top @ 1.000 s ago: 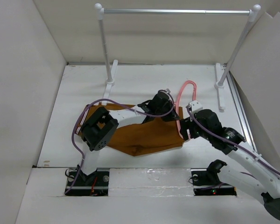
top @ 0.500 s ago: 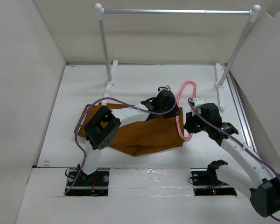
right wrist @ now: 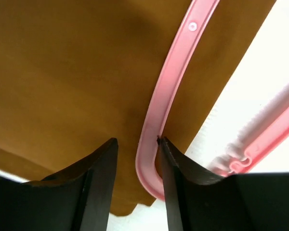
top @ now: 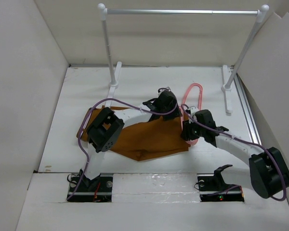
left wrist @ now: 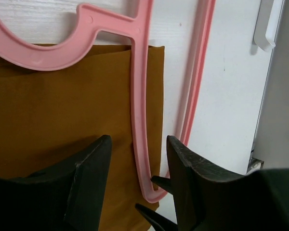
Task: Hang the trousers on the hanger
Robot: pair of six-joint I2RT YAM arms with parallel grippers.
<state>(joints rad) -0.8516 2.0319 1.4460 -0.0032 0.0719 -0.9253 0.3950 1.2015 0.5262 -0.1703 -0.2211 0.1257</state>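
Observation:
My left gripper should hold the hanger beside its hook (left wrist: 139,53) while my right gripper pulls the trousers through, because only a part of the trousers (left wrist: 155,86) reaches inside the hanger.
The rust-brown trousers (top: 144,139) lie folded flat on the white table. The pink hanger (top: 193,94) lies at their right end, one thin side (left wrist: 139,120) and the hook (left wrist: 48,55) over the cloth (left wrist: 53,115). My left gripper (top: 164,102) hovers over that end, open (left wrist: 138,140), the hanger's side between its jaws and untouched. My right gripper (top: 188,131) sits at the hanger's near rounded corner (right wrist: 147,168). It is open (right wrist: 137,143), astride the corner over the cloth (right wrist: 72,72). Its right finger (right wrist: 183,173) touches the inner edge; the left finger (right wrist: 94,173) stands apart.
A silver-and-white clothes rail (top: 183,11) spans the back, its feet on the table at the left (top: 113,87) and right (top: 227,91). White walls close in both sides. A metal strip (top: 250,120) runs along the table's right edge.
My left gripper has opened and drawn slightly back from the trousers' end. My right arm has swung to the left, bringing its narrowed jaws to the hanger's near corner.

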